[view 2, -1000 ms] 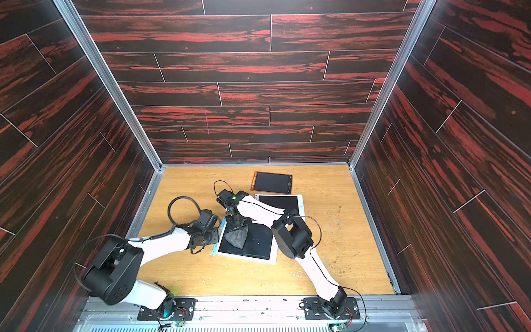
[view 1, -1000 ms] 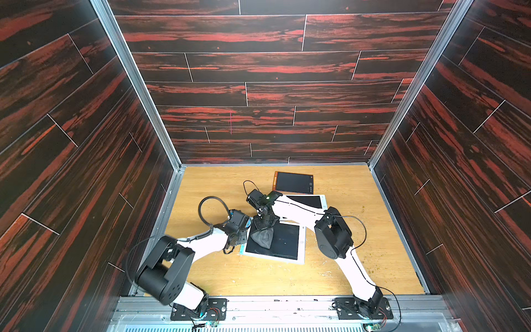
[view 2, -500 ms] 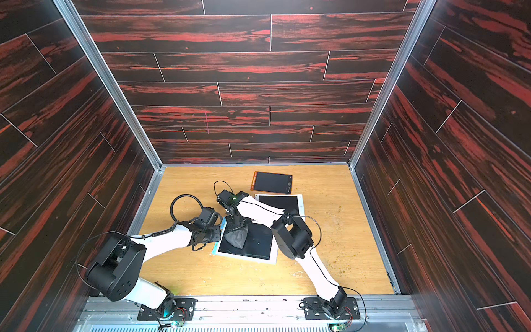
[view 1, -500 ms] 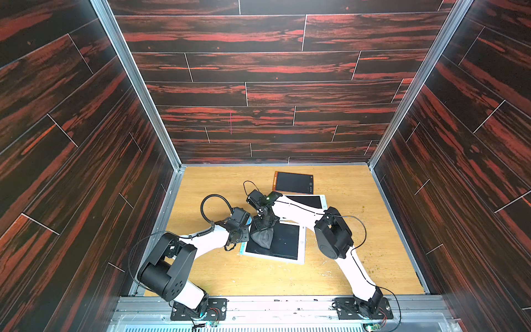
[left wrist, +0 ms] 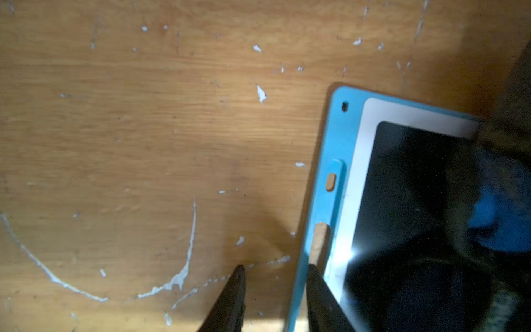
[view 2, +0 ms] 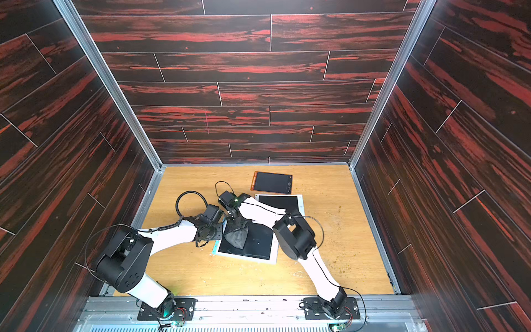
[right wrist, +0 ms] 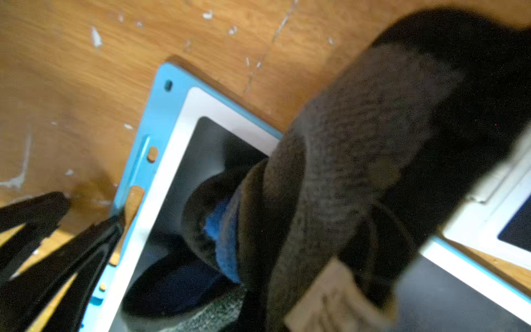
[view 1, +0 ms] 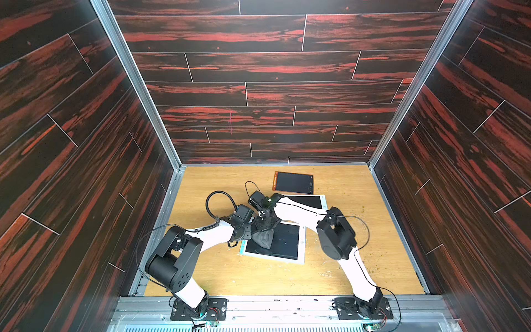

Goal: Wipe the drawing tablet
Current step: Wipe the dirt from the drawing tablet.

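Observation:
I should wipe back across the uncovered screen (view 1: 286, 241) toward its opposite edge with my right gripper, because the cloth (view 1: 262, 239) is close to the blue frame and my left gripper.
The drawing tablet (view 1: 284, 244) (view 2: 258, 244) has a black screen and a white and blue frame, and it lies flat on the wooden table. A dark grey cloth (view 1: 263, 240) (view 2: 237, 238) rests on the screen's left part. My right gripper (view 1: 265, 225) is shut on the top of the cloth. In the right wrist view the cloth (right wrist: 359, 143) hides the jaws. My left gripper (left wrist: 275, 276) (view 1: 247, 230) stands open at the tablet's left edge. One finger is over the table and one is over the blue frame (left wrist: 330, 201).
An orange-framed tablet (view 1: 293, 183) (view 2: 273, 182) lies near the back wall. A white-framed one (view 1: 311, 201) (view 2: 283, 201) lies just behind the drawing tablet, partly under my right arm. Dark walls close in three sides. The table shows white scratches (left wrist: 184, 273).
My left gripper's jaws have narrowed a little at the tablet's edge. The right gripper and the cloth stay in about the same place.

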